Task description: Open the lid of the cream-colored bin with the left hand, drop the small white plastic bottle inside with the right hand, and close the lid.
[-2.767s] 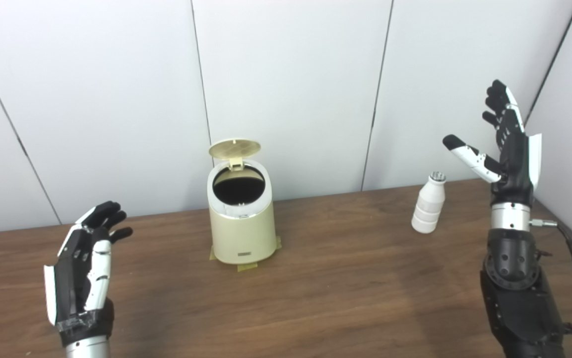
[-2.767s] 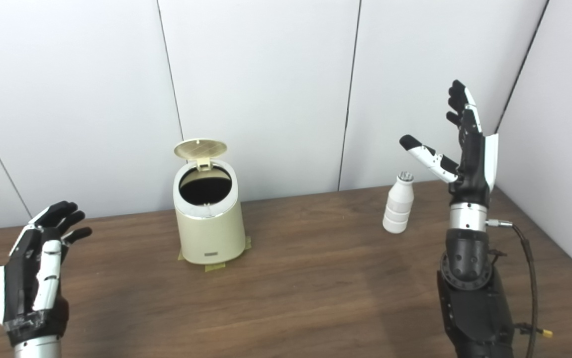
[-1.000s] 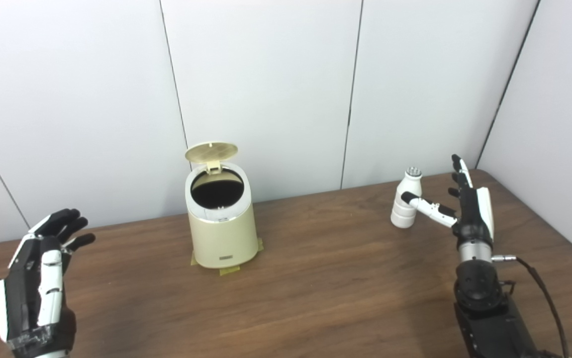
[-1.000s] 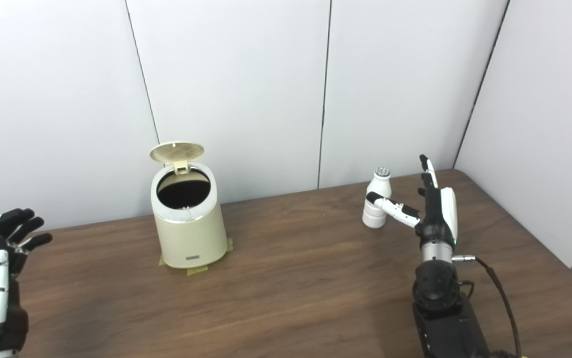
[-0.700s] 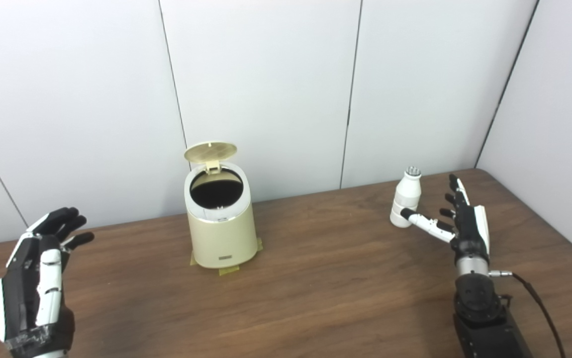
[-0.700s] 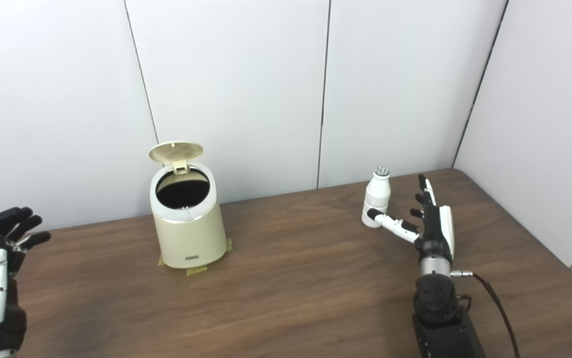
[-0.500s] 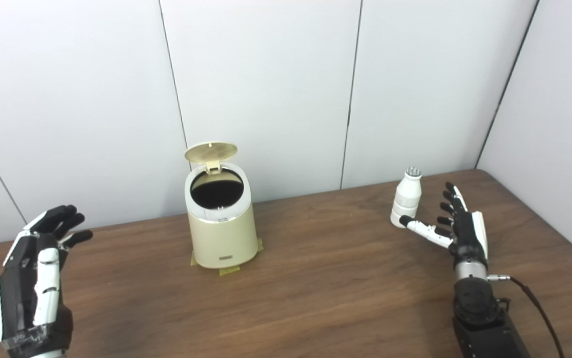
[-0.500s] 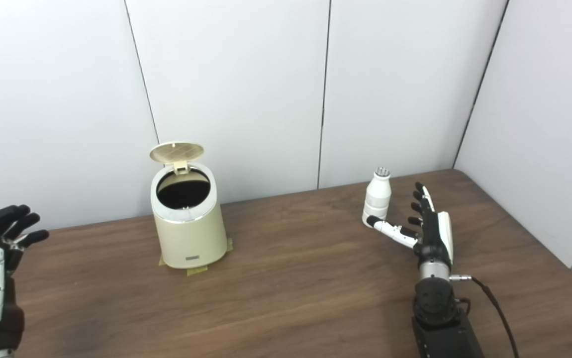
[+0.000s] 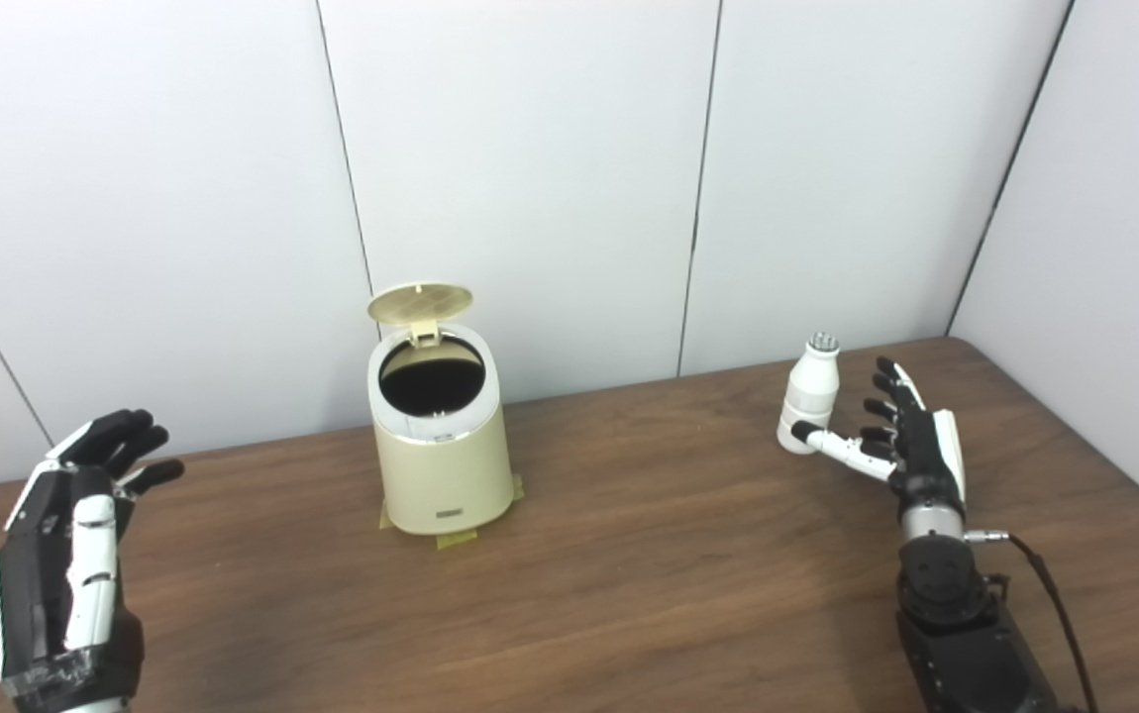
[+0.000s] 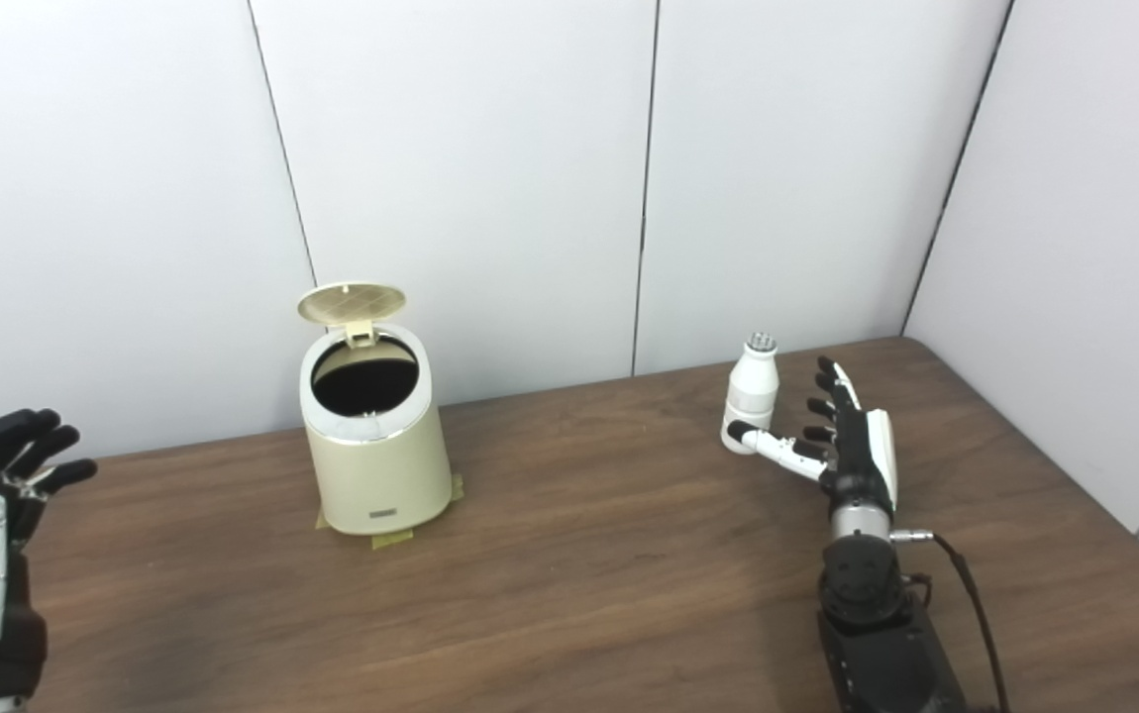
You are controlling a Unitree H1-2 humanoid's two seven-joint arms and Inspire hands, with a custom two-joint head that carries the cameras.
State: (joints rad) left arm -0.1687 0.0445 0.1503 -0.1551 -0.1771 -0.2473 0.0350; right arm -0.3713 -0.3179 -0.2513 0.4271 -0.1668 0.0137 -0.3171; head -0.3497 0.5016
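My gripper will drop the small white plastic bottle (image 9: 810,396) into the squat cream-colored bin (image 9: 444,458). The bottle is tall for the bin, so the bottle's neck should stay near the bin's rim.
The cream-colored bin (image 9: 443,465) stands on the wooden table (image 9: 629,584) left of centre, taped down at its base. Its lid (image 9: 420,303) is tipped up at the back, showing a dark inside. A small white plastic bottle (image 9: 807,408) stands upright at the back right. My right hand (image 9: 911,451) is open just right of the bottle, thumb reaching across the front of its base and the other fingers spread beside it, not closed on it. My left hand (image 9: 64,574) hovers open at the lower left, far from the bin.
White wall panels (image 9: 530,178) close the table at the back and on the right. A black cable (image 9: 1055,614) trails from my right wrist. Bare wood lies between the bin and the bottle.
My right hand has come down from high up to the bottle's level and edged in beside it, thumb now at its base. The camera shifted early on. The left hand barely moved.
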